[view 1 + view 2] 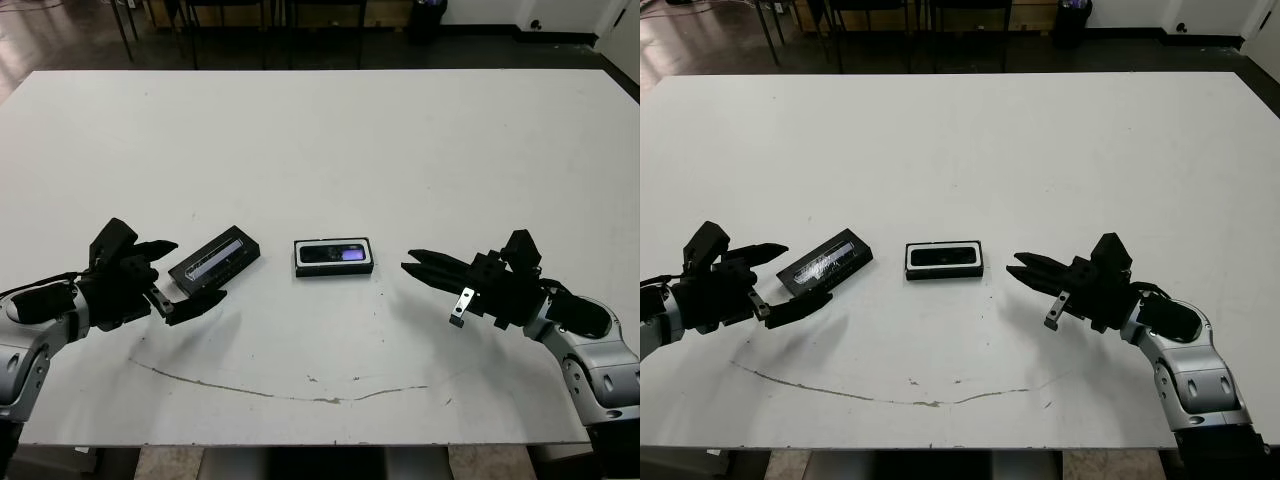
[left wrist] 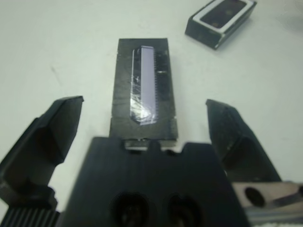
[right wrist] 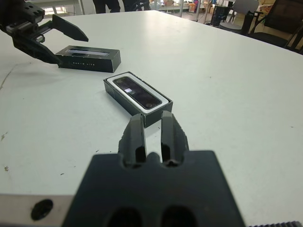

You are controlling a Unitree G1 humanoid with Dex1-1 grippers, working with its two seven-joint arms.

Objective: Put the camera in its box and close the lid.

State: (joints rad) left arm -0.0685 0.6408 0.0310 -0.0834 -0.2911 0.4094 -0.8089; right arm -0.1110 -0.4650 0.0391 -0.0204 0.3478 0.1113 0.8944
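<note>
My gripper will lower the lid over the camera, and the lid should sit high before it settles down, because the lid's outline (image 1: 214,261) closely matches the box's rim (image 1: 334,266).
The camera (image 1: 334,254), black with a small bluish-purple screen, lies inside the white-lined box (image 1: 334,271) at the table's middle. Left of it the flat black lid (image 1: 215,258) rests on the table at an angle, its pale glossy strip facing up. My left gripper (image 1: 198,269) is open. Its fingers (image 2: 52,132) stand on either side of the lid's near end (image 2: 143,80) without touching it. My right gripper (image 1: 407,258) hovers just right of the box, shut and holding nothing. In the right wrist view it (image 3: 151,117) points at the box's near corner (image 3: 151,116).
A thin dark scuff line (image 1: 280,392) curves across the white table (image 1: 320,150) near its front edge. Chair and table legs (image 1: 230,30) stand on the dark floor beyond the far edge.
</note>
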